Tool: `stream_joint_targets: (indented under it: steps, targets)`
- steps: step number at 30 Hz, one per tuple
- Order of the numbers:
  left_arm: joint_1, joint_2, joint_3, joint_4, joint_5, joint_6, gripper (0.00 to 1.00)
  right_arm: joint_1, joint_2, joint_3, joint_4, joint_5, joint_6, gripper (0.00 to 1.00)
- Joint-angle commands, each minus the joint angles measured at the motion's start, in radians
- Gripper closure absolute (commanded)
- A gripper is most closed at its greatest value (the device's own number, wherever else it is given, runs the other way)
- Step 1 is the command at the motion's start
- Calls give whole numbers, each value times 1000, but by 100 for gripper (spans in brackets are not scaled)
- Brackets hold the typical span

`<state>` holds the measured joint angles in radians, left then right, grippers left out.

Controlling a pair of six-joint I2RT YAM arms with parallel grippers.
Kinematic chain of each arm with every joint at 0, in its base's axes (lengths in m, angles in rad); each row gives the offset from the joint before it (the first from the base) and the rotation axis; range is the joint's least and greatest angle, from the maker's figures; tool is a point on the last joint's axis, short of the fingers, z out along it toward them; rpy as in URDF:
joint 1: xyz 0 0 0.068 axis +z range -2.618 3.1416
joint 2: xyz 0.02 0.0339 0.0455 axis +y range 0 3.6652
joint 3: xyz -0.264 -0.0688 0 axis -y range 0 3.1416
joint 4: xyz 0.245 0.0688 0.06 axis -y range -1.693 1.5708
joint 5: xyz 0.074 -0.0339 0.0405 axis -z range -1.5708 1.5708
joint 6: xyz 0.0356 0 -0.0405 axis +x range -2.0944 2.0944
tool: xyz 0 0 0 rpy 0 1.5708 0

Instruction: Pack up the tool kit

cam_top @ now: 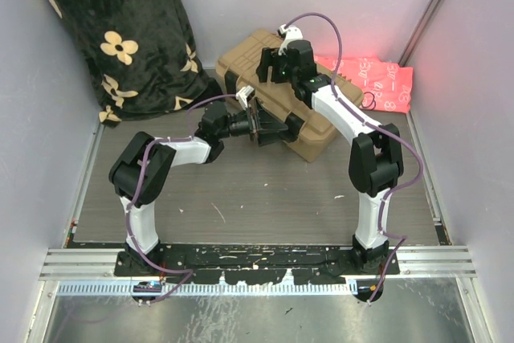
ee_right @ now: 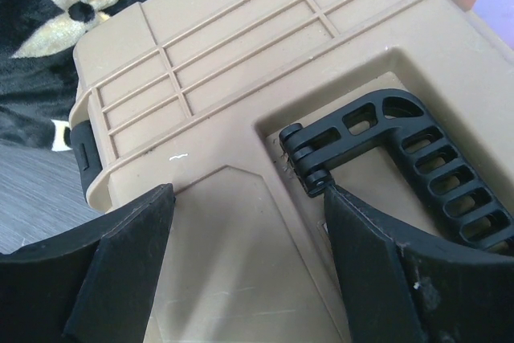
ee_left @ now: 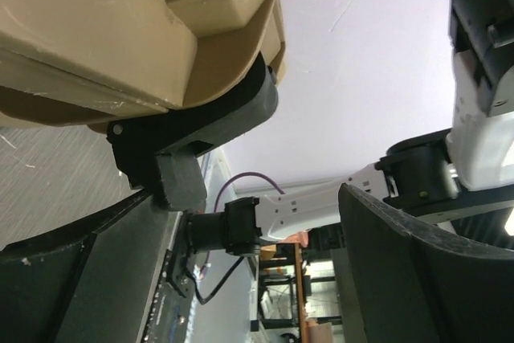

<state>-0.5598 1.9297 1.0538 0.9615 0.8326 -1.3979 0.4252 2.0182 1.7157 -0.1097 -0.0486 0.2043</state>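
Note:
The tan toolbox is slanted and its black latch (cam_top: 294, 125) sticks out. Next, my left gripper moves away before I turn the toolbox's latch side (cam_top: 304, 149) toward that gripper.
The tan toolbox (cam_top: 249, 50) lies at the back middle with its ribbed lid (ee_right: 241, 38) down. My left gripper (cam_top: 269, 126) is open at the box's near side; in the left wrist view (ee_left: 257, 279) a black latch (ee_left: 193, 130) under the box's corner (ee_left: 120, 22) sits just above the left finger (ee_left: 80, 279). My right gripper (cam_top: 281, 62) is open and hovers over the lid (ee_right: 249, 255), its right finger (ee_right: 377, 263) next to the hinge end of the black handle (ee_right: 401, 166). No pliers or screwdrivers are in view.
A black floral blanket (cam_top: 120, 30) is piled at the back left, touching the box's left end. A pink patterned cloth (cam_top: 373, 82) lies behind the box at the right. Grey walls close in on both sides. The wood-grain table top (cam_top: 257, 190) stretches in front of the box.

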Motion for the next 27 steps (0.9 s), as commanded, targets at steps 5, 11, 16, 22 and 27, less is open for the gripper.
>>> stream_joint_targets:
  steps: [5, 11, 16, 22, 27]
  targets:
    - [-32, -46, 77, -202, -296, 280, 11, 52, 220, -173, -694, -104, 112, 20]
    - [-54, -72, 78, -271, -387, 356, 10, 51, 223, -171, -690, -109, 114, 20]
    - [-57, -81, 84, -215, -389, 349, 10, 50, 223, -174, -690, -108, 113, 20]
    - [-57, -120, 95, -179, -363, 318, 10, 50, 224, -176, -687, -108, 112, 20]
    - [-56, -132, 91, -137, -327, 251, 10, 51, 234, -164, -685, -112, 115, 20]
